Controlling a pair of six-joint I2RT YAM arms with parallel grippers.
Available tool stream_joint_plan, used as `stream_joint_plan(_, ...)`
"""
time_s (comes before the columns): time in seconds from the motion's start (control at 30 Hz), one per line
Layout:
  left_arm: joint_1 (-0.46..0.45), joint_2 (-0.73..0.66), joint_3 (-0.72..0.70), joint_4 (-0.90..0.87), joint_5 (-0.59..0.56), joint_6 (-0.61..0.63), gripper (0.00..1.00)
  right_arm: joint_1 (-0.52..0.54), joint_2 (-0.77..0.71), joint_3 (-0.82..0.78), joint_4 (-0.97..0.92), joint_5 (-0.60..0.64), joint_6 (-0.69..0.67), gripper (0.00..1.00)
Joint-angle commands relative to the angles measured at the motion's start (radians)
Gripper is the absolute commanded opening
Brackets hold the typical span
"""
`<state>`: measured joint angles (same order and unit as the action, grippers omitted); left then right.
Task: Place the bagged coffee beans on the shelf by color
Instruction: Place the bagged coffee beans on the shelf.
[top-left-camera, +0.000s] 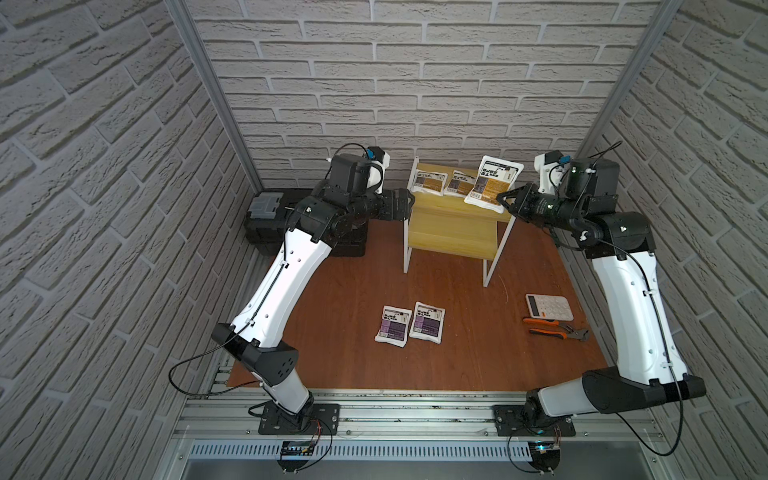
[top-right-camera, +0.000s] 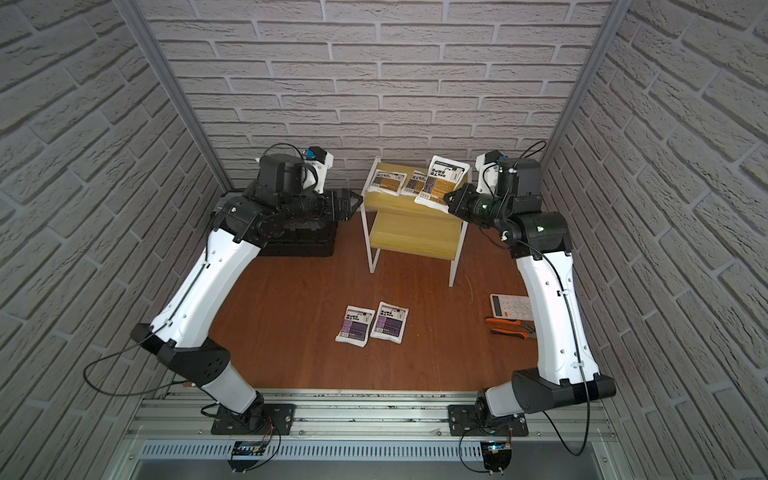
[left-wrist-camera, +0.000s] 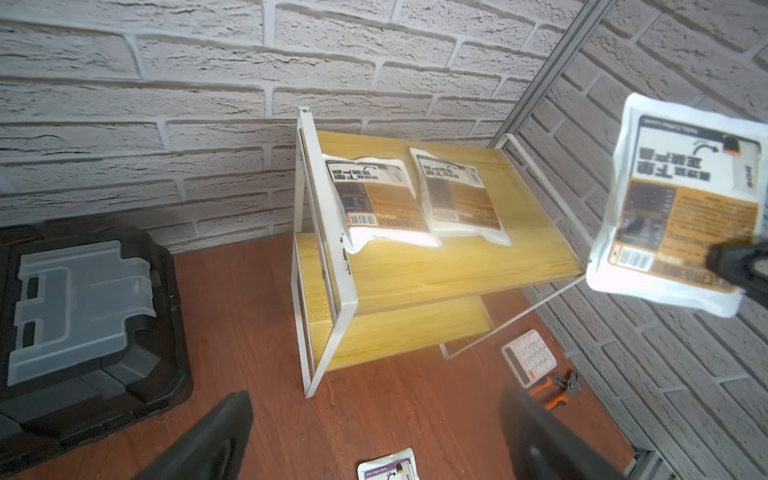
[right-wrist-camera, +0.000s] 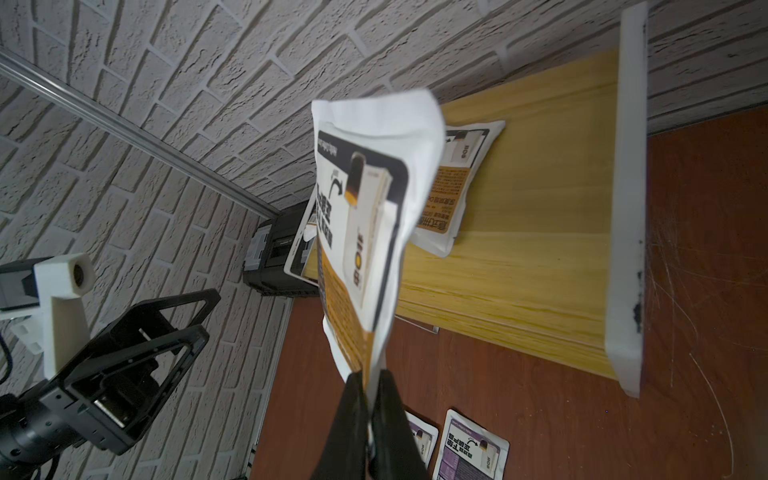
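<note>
I should keep lowering the held yellow bag (top-left-camera: 493, 182) with my right gripper until it meets the top board's empty right end (right-wrist-camera: 548, 208), as it faces the same way as the shelf's yellow bags.
The shelf (top-left-camera: 440, 205) (top-right-camera: 395, 203) stands at the back of the table. Two yellow bagged coffee beans (top-left-camera: 428, 183) (top-left-camera: 459, 185) lie side by side on its top board. My right gripper (top-left-camera: 505, 199) (right-wrist-camera: 372, 382) is shut on the lower edge of a third yellow bag (top-left-camera: 494, 183) (right-wrist-camera: 361, 232), holding it in the air over the top board's right end. Two purple bags (top-left-camera: 392, 324) (top-left-camera: 428, 322) lie flat on the table in front. My left gripper (top-left-camera: 405, 203) (left-wrist-camera: 376, 397) hangs open and empty beside the shelf's left end.
A black toolbox (top-left-camera: 270, 216) with a grey latch sits at the back left, under the left arm. A white calculator (top-left-camera: 546, 307) and orange-handled pliers (top-left-camera: 552, 326) lie at the right near the right arm. Brick walls close in three sides.
</note>
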<state>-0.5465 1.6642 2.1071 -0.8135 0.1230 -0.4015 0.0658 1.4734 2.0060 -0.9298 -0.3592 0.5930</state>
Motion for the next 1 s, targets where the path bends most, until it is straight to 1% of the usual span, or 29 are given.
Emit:
stream_joint_plan(0.0,-0.007,0.012,0.023,0.010,0.000,0.027,0.98,-0.037,0.021,0.044,0.002,-0.007,-0.008,0.02)
stream_joint_plan(0.13,-0.006,0.023,0.024,0.006,0.005,0.029,0.98,-0.067,0.086,0.108,-0.041,-0.019,-0.023,0.02)
stream_joint_plan(0.5,-0.007,0.039,0.024,0.011,0.012,0.034,0.99,-0.099,0.234,0.269,-0.158,0.006,-0.065,0.03)
stream_joint_plan(0.73,-0.007,0.049,0.025,0.016,0.021,0.033,0.98,-0.115,0.263,0.281,-0.188,0.011,-0.079,0.03)
stream_joint_plan(0.9,-0.007,0.055,0.025,0.019,0.024,0.029,0.98,-0.125,0.282,0.288,-0.192,0.005,-0.084,0.05)
stream_joint_plan(0.97,-0.007,0.055,0.024,0.019,0.026,0.026,0.98,-0.130,0.295,0.299,-0.195,0.006,-0.083,0.08)
